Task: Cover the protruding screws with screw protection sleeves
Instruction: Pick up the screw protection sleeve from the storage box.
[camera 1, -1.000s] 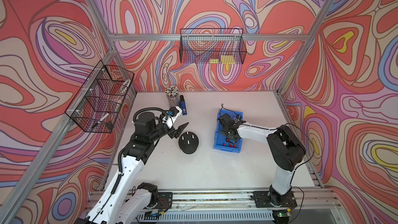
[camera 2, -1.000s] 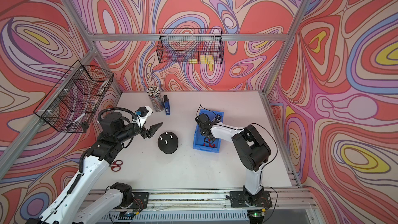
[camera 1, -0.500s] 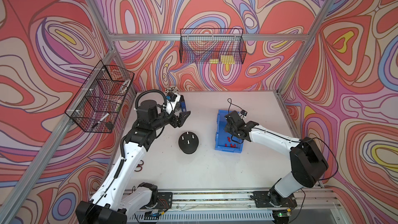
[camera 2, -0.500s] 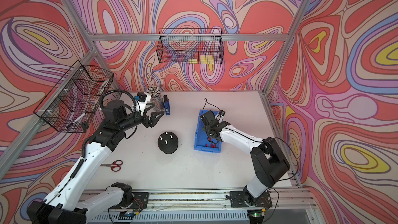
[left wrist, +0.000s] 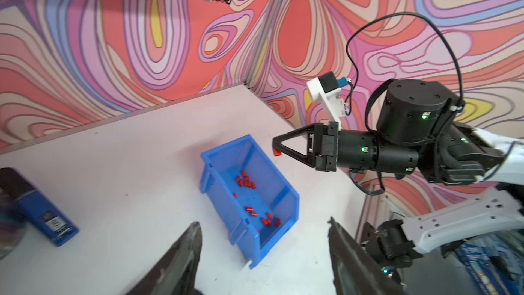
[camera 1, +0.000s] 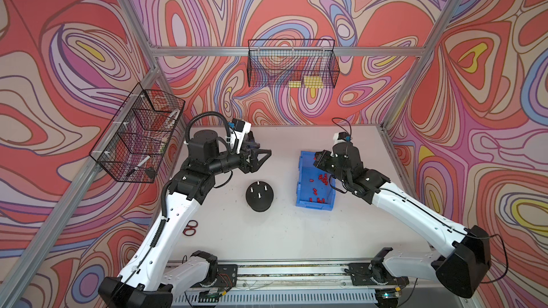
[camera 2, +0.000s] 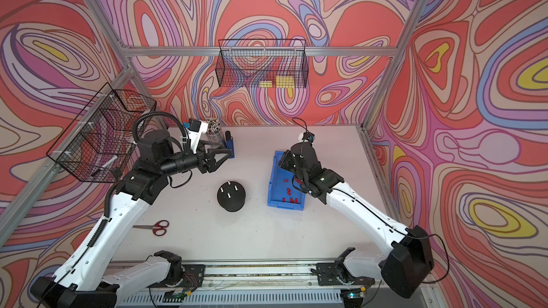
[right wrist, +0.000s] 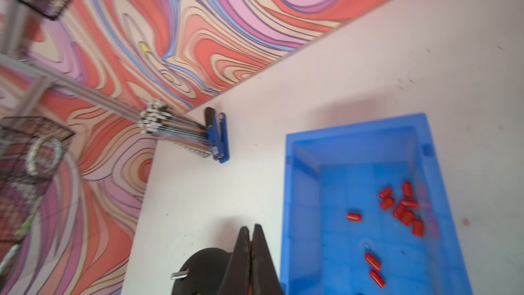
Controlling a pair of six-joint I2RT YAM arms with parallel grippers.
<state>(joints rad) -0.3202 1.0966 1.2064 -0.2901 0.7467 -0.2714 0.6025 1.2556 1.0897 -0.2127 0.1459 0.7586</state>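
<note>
My right gripper should keep moving toward my open left gripper (camera 1: 262,157) and let go once that grips, as the red sleeve (left wrist: 277,152) sticks out of my right gripper's fingers.
The protruding screws (camera 1: 257,183) (camera 2: 229,184) stand bare on the black dome base (camera 1: 259,201) (camera 2: 231,202) at mid-table; one screw (right wrist: 180,274) shows in the right wrist view. Loose red screw protection sleeves (camera 1: 321,178) (camera 2: 289,192) (left wrist: 246,182) (right wrist: 402,205) lie in the blue bin (camera 1: 300,179) (camera 2: 271,185) to its right. My right gripper (camera 1: 318,159) (camera 2: 283,162) (left wrist: 275,148) (right wrist: 251,231) hovers over the bin's far left corner, shut on one red sleeve. My left gripper (camera 1: 263,154) (camera 2: 225,154) (left wrist: 263,251) hangs open and empty, behind the base.
Red scissors (camera 1: 189,228) (camera 2: 154,227) lie by the left arm. A pencil cup (camera 2: 214,128) and a blue stapler (camera 2: 230,147) (left wrist: 45,217) stand at the back left. Wire baskets (camera 1: 139,139) (camera 1: 292,66) hang on the left and back walls.
The right gripper rose out of the bin, shut, as its arm stretched out. The left gripper lifted away from the base toward the back and its jaws narrowed a little.
</note>
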